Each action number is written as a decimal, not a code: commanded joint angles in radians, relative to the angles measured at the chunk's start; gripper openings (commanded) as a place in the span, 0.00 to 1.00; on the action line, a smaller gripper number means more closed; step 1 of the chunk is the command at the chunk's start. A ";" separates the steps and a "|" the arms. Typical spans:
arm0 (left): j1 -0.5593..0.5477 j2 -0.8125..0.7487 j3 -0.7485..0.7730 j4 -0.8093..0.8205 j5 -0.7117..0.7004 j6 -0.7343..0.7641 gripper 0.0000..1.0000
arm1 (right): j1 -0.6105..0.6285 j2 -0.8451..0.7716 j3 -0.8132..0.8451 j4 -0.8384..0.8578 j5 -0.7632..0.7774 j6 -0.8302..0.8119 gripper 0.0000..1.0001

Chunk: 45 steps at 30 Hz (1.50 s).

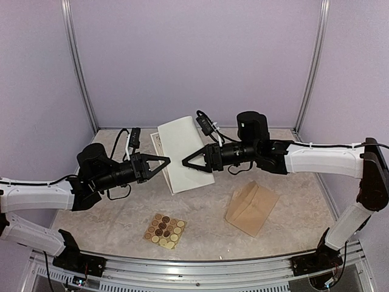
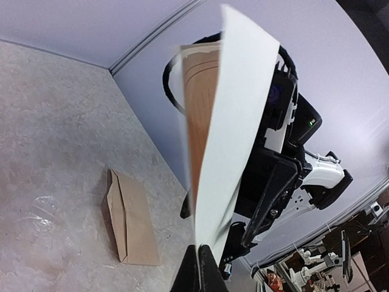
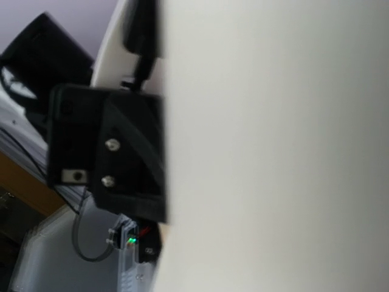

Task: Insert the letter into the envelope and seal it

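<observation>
The letter's halves gape apart point(image 2: 203, 106) above my left gripper. My right gripper should open, go around both halves point(image 1: 178, 159) and squeeze them together before the letter goes into the envelope.
The letter point(image 1: 181, 153) is held up off the table between the two arms, its plain white back toward the top camera. My left gripper point(image 1: 168, 160) is shut on its lower left edge; in the left wrist view the fingertips point(image 2: 196, 271) pinch the sheet's point(image 2: 234, 121) bottom edge. My right gripper point(image 1: 185, 163) meets the letter from the right, one black finger point(image 2: 273, 182) on each side of the sheet, standing a little apart from it. The letter point(image 3: 273, 152) fills the right wrist view and hides that gripper's own fingers. The tan envelope point(image 1: 251, 208) lies on the table at right, also low in the left wrist view point(image 2: 130, 219).
A small tan sheet of round stickers point(image 1: 165, 230) lies near the front edge, left of centre. Purple walls with metal posts point(image 1: 78, 67) enclose the marbled tabletop point(image 1: 121, 213). The left arm's gripper body point(image 3: 121, 152) shows in the right wrist view.
</observation>
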 commanded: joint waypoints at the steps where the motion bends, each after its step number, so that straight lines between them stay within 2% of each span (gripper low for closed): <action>1: -0.004 -0.005 -0.012 0.020 0.021 0.027 0.00 | -0.025 -0.022 -0.012 0.072 -0.061 0.030 0.52; 3: -0.004 -0.005 -0.013 0.020 0.034 0.040 0.00 | -0.043 -0.029 -0.032 0.120 -0.085 0.059 0.60; 5: -0.004 -0.010 -0.013 0.024 0.054 0.057 0.00 | -0.061 -0.033 -0.052 0.176 -0.118 0.094 0.64; 14: -0.010 -0.041 -0.013 0.056 0.182 0.104 0.00 | -0.086 -0.060 -0.110 0.424 -0.289 0.205 0.62; 16: -0.013 -0.042 -0.008 0.058 0.196 0.106 0.00 | -0.085 -0.061 -0.110 0.436 -0.310 0.213 0.61; 26: -0.034 -0.011 0.041 0.004 0.176 0.133 0.00 | -0.061 -0.034 -0.047 0.269 -0.244 0.139 0.51; 39: -0.039 0.036 0.078 -0.077 0.080 0.135 0.00 | -0.017 0.009 0.005 0.094 -0.061 0.075 0.36; 45: -0.040 0.056 0.085 -0.077 0.078 0.123 0.11 | -0.010 0.016 0.015 0.045 0.004 0.065 0.29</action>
